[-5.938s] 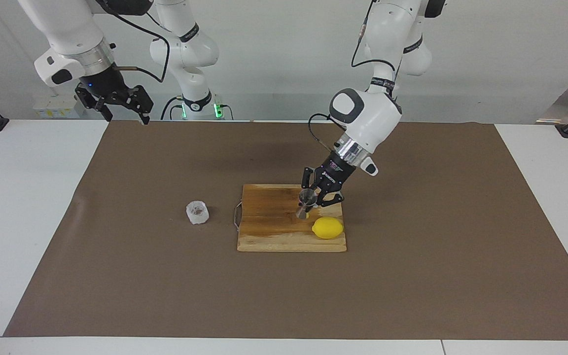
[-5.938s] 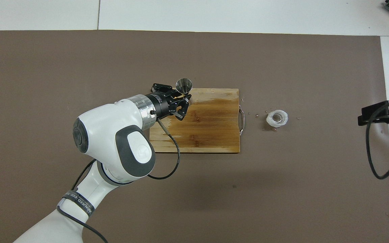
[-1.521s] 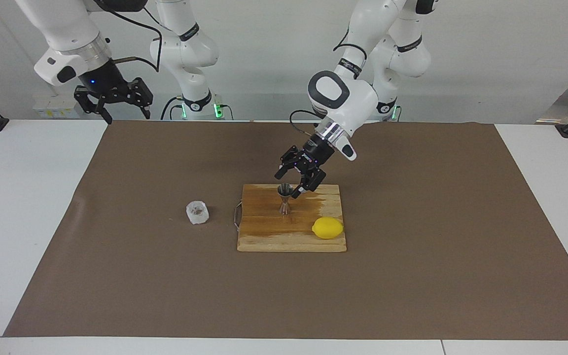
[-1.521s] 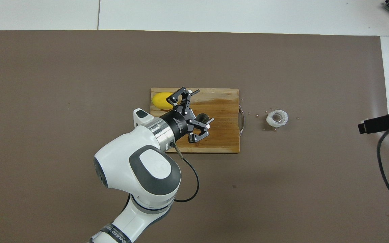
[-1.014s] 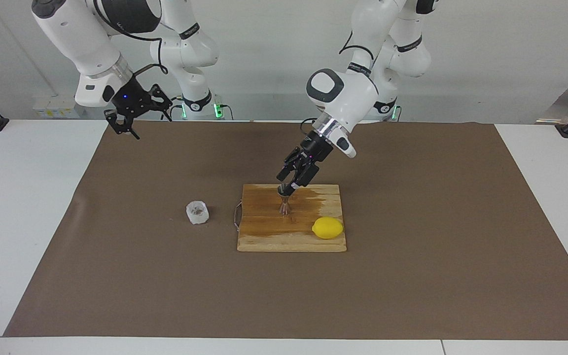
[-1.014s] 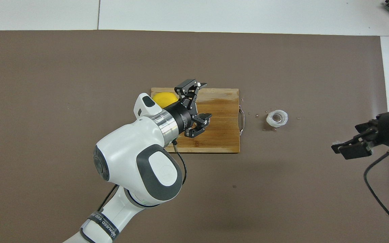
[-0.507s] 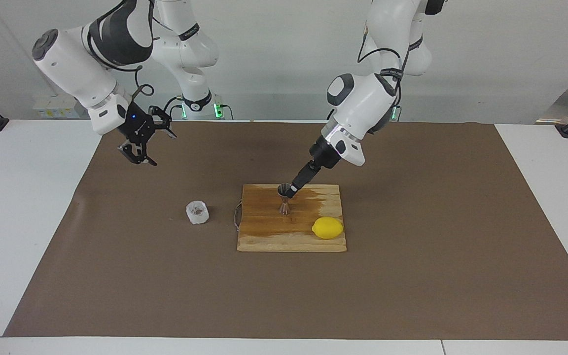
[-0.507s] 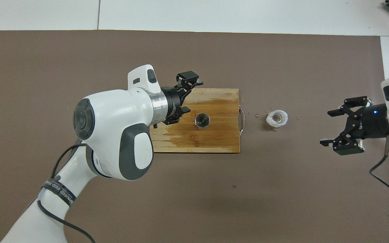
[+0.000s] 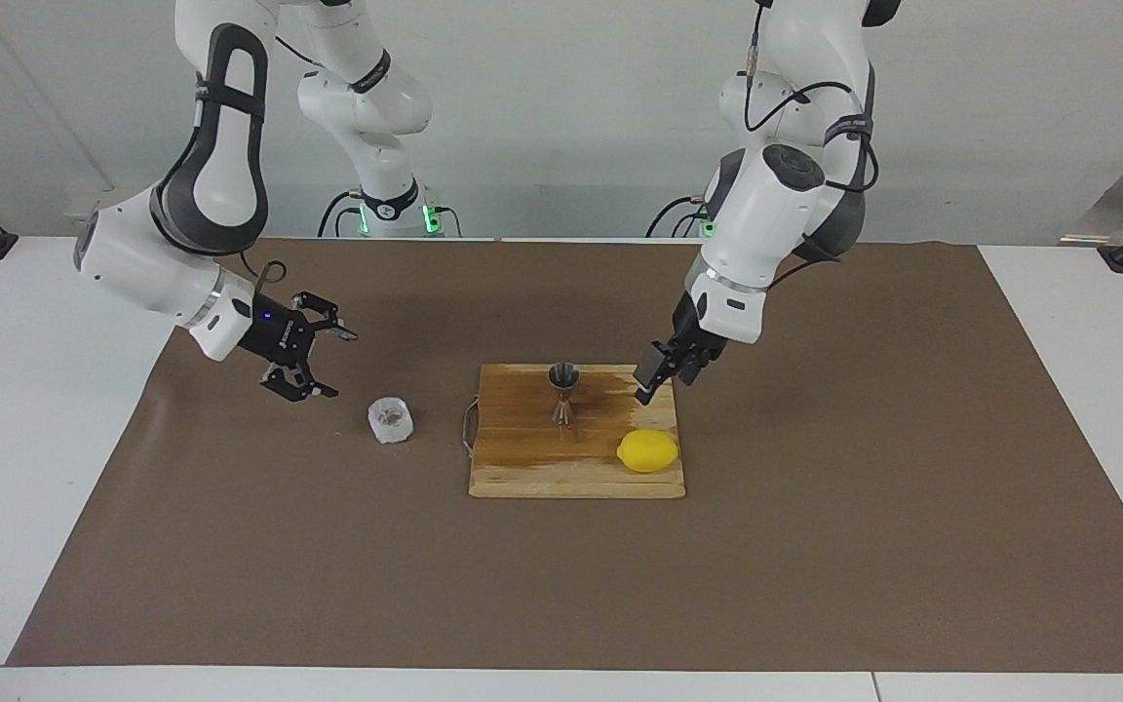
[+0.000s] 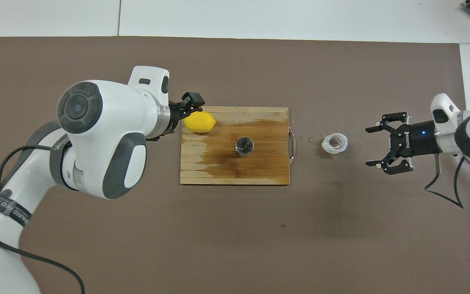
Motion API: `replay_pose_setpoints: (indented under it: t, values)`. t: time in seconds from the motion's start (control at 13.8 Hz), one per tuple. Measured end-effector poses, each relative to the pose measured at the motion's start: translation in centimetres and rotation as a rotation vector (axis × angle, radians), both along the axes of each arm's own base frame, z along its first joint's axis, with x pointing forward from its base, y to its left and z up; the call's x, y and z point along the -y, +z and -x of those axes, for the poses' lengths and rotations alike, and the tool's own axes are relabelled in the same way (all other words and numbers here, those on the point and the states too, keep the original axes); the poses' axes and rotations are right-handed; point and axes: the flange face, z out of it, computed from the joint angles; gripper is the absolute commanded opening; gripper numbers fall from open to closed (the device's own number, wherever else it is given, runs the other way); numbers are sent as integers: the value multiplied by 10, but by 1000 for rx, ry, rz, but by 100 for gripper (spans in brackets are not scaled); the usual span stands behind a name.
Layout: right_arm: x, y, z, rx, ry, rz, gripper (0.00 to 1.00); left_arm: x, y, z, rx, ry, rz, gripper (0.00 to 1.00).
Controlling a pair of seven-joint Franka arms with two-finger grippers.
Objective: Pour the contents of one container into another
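Small drops (image 10: 310,140) are on the mat around the cup (image 10: 334,143), so I expect to find more drops hidden under the cup when I lift it.
The translucent white ribbed cup (image 9: 390,419) stands on the brown mat beside the board's wire handle; it also shows in the overhead view (image 10: 335,143). The steel hourglass jigger (image 9: 562,390) stands upright and free in the middle of the wooden board (image 9: 522,473), open mouth up in the overhead view (image 10: 244,146). My right gripper (image 9: 339,366) is open and empty, low over the mat just short of the cup, jaws facing it (image 10: 368,147). My left gripper (image 9: 652,378) (image 10: 193,102) is over the board's edge by the lemon, away from the jigger.
A yellow lemon (image 9: 648,450) lies on the board's corner toward the left arm's end (image 10: 199,122). The board (image 10: 267,173) has a dark wet patch. Small drops lie on the mat (image 10: 312,140) around the cup. The brown mat covers most of the white table.
The left gripper set the jigger upright on the board, let go and drew back toward the lemon end. The right arm swung down from its raised pose to beside the cup.
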Motion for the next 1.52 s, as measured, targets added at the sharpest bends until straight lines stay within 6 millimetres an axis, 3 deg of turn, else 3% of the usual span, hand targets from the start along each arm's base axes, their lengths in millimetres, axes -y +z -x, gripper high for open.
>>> replay_pose_setpoints:
  t: [0.14,0.36,0.65,0.94,1.16,1.38,1.45,1.52]
  values:
    - [0,-23,-3,26,29,-51,100,-51,11,-4,-29,-121,-66,100]
    - [8,-71,-4,64,65,-136,100,-127,44,2,-36,-252,-140,100]
    - [-1,-96,-12,117,89,-203,100,-185,82,30,-41,-359,-202,100]
    - [-14,-111,-17,160,114,-206,100,-222,108,41,-49,-392,-264,100]
    - [-25,-112,-18,167,134,-200,100,-254,138,36,-38,-407,-278,100]
    - [-26,-114,-19,176,133,-185,100,-267,157,25,-23,-406,-291,100]
    - [-26,-115,-19,178,132,-180,97,-267,157,21,-24,-406,-292,100]
    - [-27,-116,-19,178,132,-178,77,-266,156,18,-26,-408,-294,100]
